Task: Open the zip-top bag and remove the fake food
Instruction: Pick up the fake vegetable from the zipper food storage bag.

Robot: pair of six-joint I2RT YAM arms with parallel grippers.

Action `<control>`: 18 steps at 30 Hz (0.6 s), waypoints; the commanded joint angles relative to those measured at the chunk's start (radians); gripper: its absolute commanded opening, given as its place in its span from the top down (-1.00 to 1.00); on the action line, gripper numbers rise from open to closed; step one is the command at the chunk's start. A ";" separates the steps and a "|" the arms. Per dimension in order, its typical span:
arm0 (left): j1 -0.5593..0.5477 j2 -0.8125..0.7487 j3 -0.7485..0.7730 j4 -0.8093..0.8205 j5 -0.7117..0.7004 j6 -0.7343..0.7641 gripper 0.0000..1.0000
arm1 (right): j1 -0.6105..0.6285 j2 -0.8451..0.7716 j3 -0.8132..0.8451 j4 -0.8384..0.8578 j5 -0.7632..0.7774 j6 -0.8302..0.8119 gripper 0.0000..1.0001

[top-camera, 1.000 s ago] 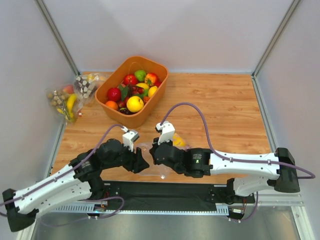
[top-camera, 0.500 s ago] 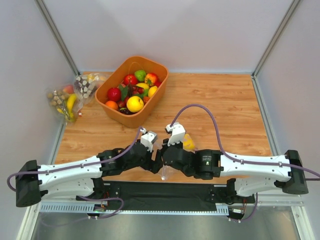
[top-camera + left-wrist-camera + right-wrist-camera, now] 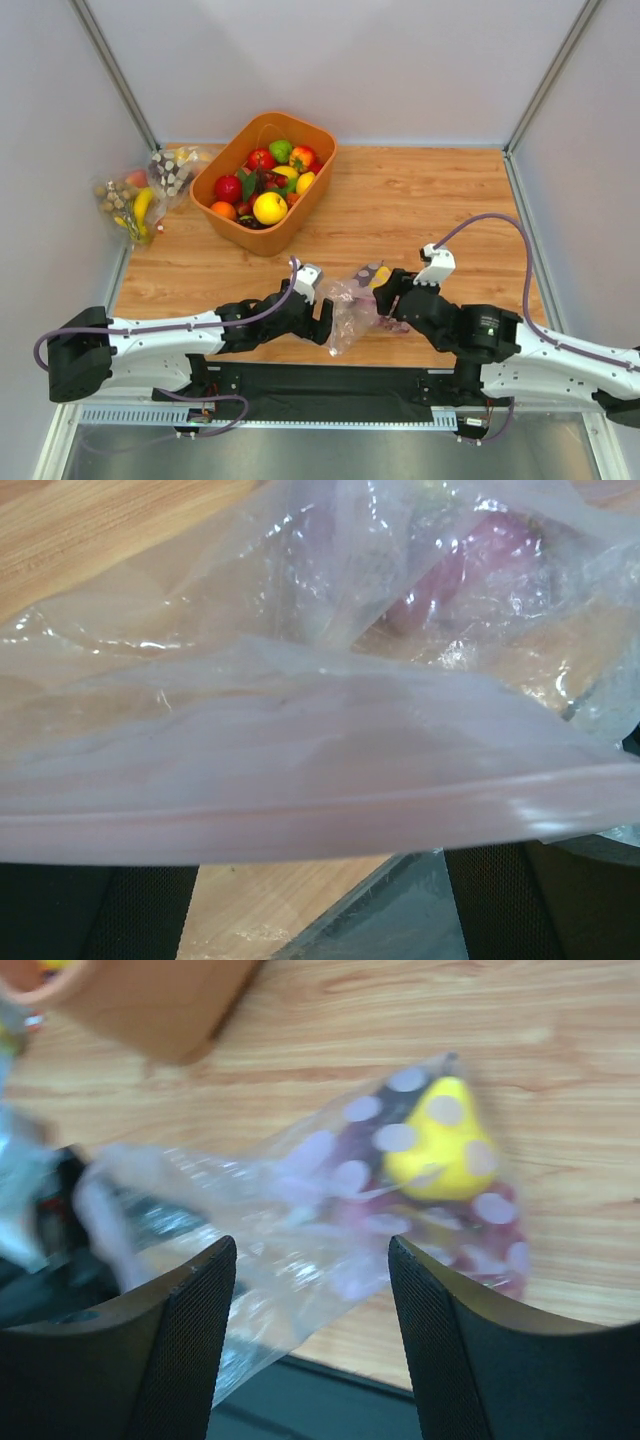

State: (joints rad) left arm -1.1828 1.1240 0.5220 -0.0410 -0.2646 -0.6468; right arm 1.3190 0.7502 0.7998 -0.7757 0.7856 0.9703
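Observation:
The bag's zip strip (image 3: 300, 826) faces my left gripper, and the fake food (image 3: 380, 275) is beyond it. So next my left gripper reaches in while my right gripper keeps the bag steady.
The zip-top bag (image 3: 347, 306) lies crumpled on the wooden table near its front edge, between my two grippers. Fake food shows through it: a yellow fruit (image 3: 440, 1140) and purple-red pieces (image 3: 452, 568). My left gripper (image 3: 322, 318) is at the bag's left end, jaws wide open. In the left wrist view the bag (image 3: 300, 730) fills the frame, and its zip strip (image 3: 300, 825) runs across just past the fingers (image 3: 90, 910). My right gripper (image 3: 386, 298) stands open just right of the bag. Its fingers (image 3: 180, 1350) frame the bag (image 3: 300, 1200) without pinching it.
An orange bin (image 3: 268, 240) of plastic fruit stands at the back left. Clear bags with a banana and nuts (image 3: 135, 195) lie against the left wall. A black mat (image 3: 330, 382) runs along the near edge under the arms. Walls close in on three sides.
The right gripper has opened, let go of the bag and drawn back to the right. The left arm has stretched right, its jaws opening wider. The bag has shifted right.

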 commanded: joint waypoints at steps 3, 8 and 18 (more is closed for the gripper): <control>-0.005 -0.013 -0.016 0.147 0.027 0.025 -0.89 | -0.128 0.015 -0.135 0.007 -0.109 0.042 -0.31; -0.003 0.029 -0.008 0.231 0.074 0.082 -0.91 | -0.210 0.020 -0.233 0.091 -0.170 0.041 -0.32; -0.005 0.198 0.090 0.248 0.053 0.167 -0.92 | -0.342 0.123 -0.329 0.277 -0.276 -0.012 0.13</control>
State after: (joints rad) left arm -1.1831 1.2892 0.5499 0.1547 -0.1947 -0.5369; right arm 0.9936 0.8410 0.4870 -0.5896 0.5453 0.9733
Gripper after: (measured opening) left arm 0.960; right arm 0.482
